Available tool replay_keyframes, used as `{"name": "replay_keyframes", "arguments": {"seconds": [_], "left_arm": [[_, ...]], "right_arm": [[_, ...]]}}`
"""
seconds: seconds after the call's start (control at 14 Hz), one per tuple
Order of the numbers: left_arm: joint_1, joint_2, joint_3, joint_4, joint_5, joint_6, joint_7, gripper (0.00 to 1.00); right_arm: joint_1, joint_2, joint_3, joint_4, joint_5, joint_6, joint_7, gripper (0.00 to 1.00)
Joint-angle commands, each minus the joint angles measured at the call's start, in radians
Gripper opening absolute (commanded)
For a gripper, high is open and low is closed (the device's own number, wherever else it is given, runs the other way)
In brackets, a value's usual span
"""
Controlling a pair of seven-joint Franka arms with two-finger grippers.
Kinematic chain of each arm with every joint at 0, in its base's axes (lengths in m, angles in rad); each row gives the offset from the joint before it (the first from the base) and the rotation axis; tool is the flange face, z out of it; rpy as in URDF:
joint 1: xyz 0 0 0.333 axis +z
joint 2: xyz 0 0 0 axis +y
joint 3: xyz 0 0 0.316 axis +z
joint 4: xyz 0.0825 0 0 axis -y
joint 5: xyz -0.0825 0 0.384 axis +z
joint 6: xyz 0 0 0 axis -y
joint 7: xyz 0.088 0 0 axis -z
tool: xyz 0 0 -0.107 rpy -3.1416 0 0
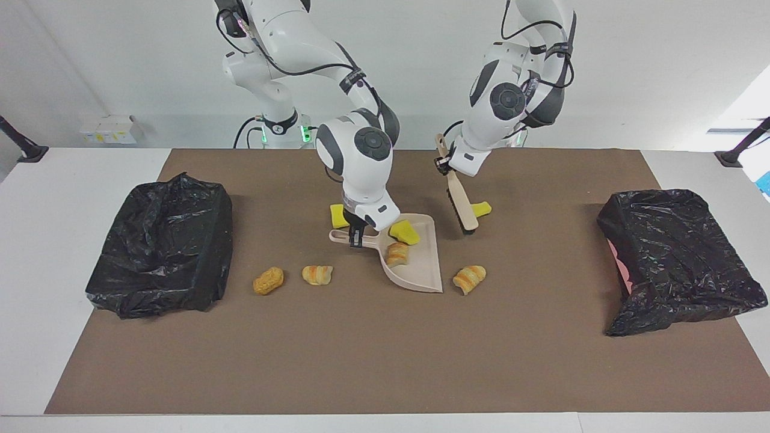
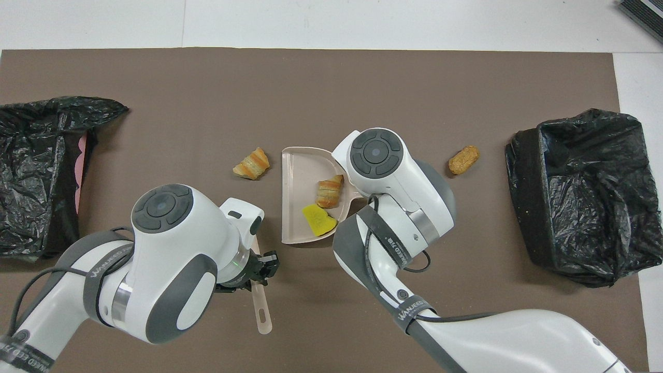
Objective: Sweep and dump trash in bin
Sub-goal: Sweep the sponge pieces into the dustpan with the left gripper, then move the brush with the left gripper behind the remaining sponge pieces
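The robot's left gripper should move the brush past the second yellow chunk (image 1: 482, 209) and then sweep toward the pan's opening (image 1: 437, 256), because the chunk is on the side of the brush away from the pan.
My right gripper (image 1: 356, 233) is shut on the handle of the beige dustpan (image 1: 421, 273), which lies on the mat. In the pan are a yellow sponge chunk (image 1: 404, 231) and a pastry lump (image 1: 397, 254). My left gripper (image 1: 444, 163) is shut on the handle of the brush (image 1: 462, 207), whose bristle end is down by a second yellow chunk (image 1: 482, 209). A third yellow chunk (image 1: 338, 215) lies beside the pan handle, nearer to the robots. One pastry (image 1: 470, 278) lies by the pan's mouth. Another pastry and a brown nugget-like lump (image 1: 317, 275) (image 1: 268, 280) lie toward the right arm's end.
A black-bagged bin (image 1: 162, 246) stands at the right arm's end of the brown mat, and another bin (image 1: 674, 258) stands at the left arm's end. In the overhead view the right arm hides the pan handle and its own gripper.
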State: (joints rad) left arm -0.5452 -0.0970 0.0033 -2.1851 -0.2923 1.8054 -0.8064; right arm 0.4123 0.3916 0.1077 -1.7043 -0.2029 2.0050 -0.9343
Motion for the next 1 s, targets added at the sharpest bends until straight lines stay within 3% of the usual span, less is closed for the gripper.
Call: {"name": "replay_keyframes", "arguments": {"seconds": [0.0, 0.29, 0.43, 0.71, 0.93], "left_arm": [[0.001, -0.088, -0.005, -0.112, 0.019, -0.006, -0.178, 0.0], [-0.005, -0.145, -0.006, -0.202, 0.019, -0.001, -0.404, 0.0], [-0.009, -0.153, -0.006, -0.246, 0.019, 0.082, -0.39, 0.0], [0.004, -0.077, -0.006, -0.253, 0.019, 0.302, -0.16, 0.0], [0.01, -0.006, -0.005, -0.164, 0.021, 0.341, -0.071, 0.0]], "right_arm": [[-0.004, -0.013, 0.006, -0.023, -0.013, 0.012, 0.029, 0.0], [-0.004, -0.014, 0.006, -0.023, -0.013, 0.012, 0.032, 0.0], [-0.004, -0.013, 0.006, -0.023, -0.013, 0.015, 0.032, 0.0], [-0.004, -0.013, 0.007, -0.025, -0.013, 0.017, 0.032, 0.0], [-0.004, -0.013, 0.006, -0.025, -0.013, 0.018, 0.034, 0.0]]}}
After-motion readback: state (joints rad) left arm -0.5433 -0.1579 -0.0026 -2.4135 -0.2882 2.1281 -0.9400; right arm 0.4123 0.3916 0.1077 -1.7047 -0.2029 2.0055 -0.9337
